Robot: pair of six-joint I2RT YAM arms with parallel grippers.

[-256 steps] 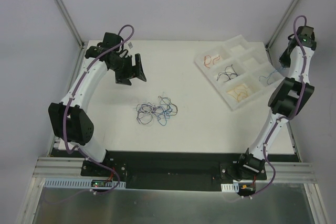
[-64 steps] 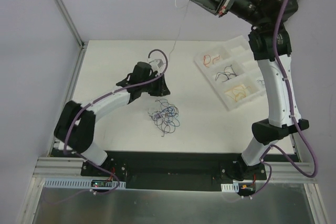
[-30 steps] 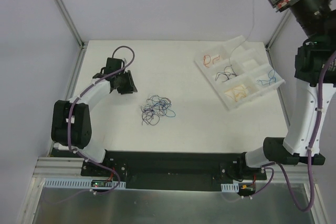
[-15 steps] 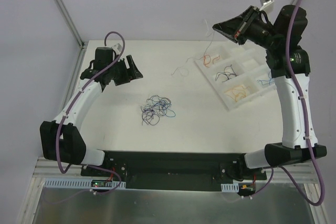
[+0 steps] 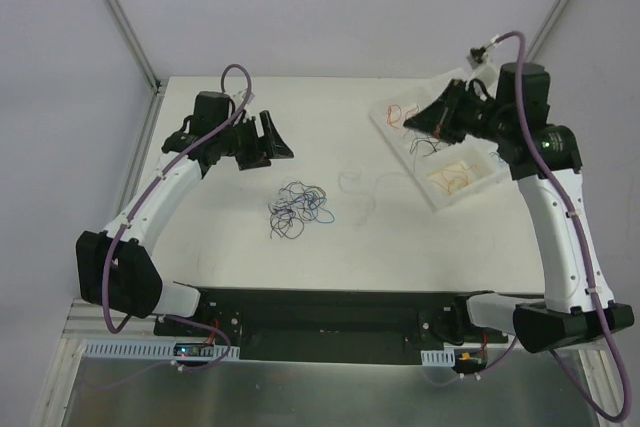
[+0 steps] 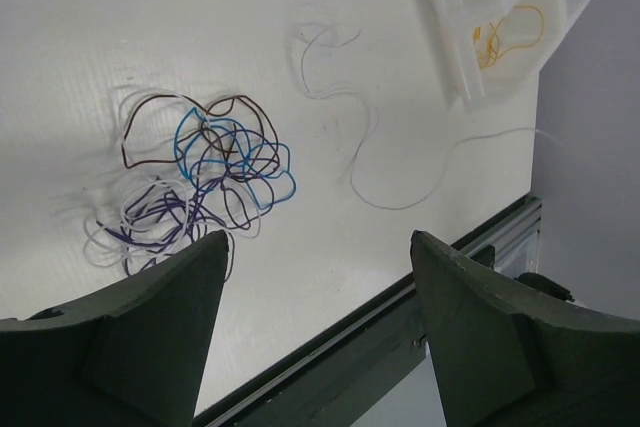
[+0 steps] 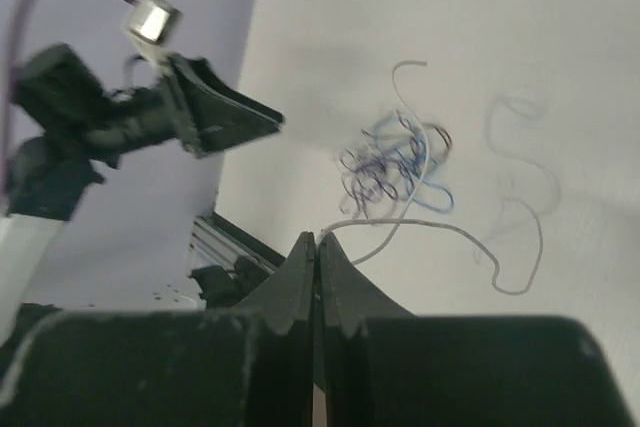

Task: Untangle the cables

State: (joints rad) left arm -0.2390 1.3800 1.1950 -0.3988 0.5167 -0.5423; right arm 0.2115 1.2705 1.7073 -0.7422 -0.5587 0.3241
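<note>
I should lower the white cable and gather its loops (image 6: 352, 175), because my right gripper is holding the cable by one end and its tail (image 6: 305, 85) trails outside the tray.
A tangle of blue, purple, black and white cables (image 5: 298, 209) lies mid-table; it also shows in the left wrist view (image 6: 200, 177) and the right wrist view (image 7: 395, 172). My right gripper (image 5: 415, 121) hovers over the sorting tray's left part, shut on one end of a thin white cable (image 7: 440, 232). That cable trails down and lies loose on the table between tangle and tray (image 5: 362, 187), also seen in the left wrist view (image 6: 395, 205). My left gripper (image 5: 275, 140) is open and empty, raised behind and left of the tangle.
A white compartment tray (image 5: 410, 165) sits at the back right, holding a red cable (image 5: 403, 112), a black cable (image 5: 430, 143) and a yellow cable (image 5: 452, 177). The black base rail (image 5: 320, 312) runs along the near edge.
My right gripper rose and moved left to high over the tray, and the white cable now lies slack on the table. My left gripper shifted slightly right and stays open.
</note>
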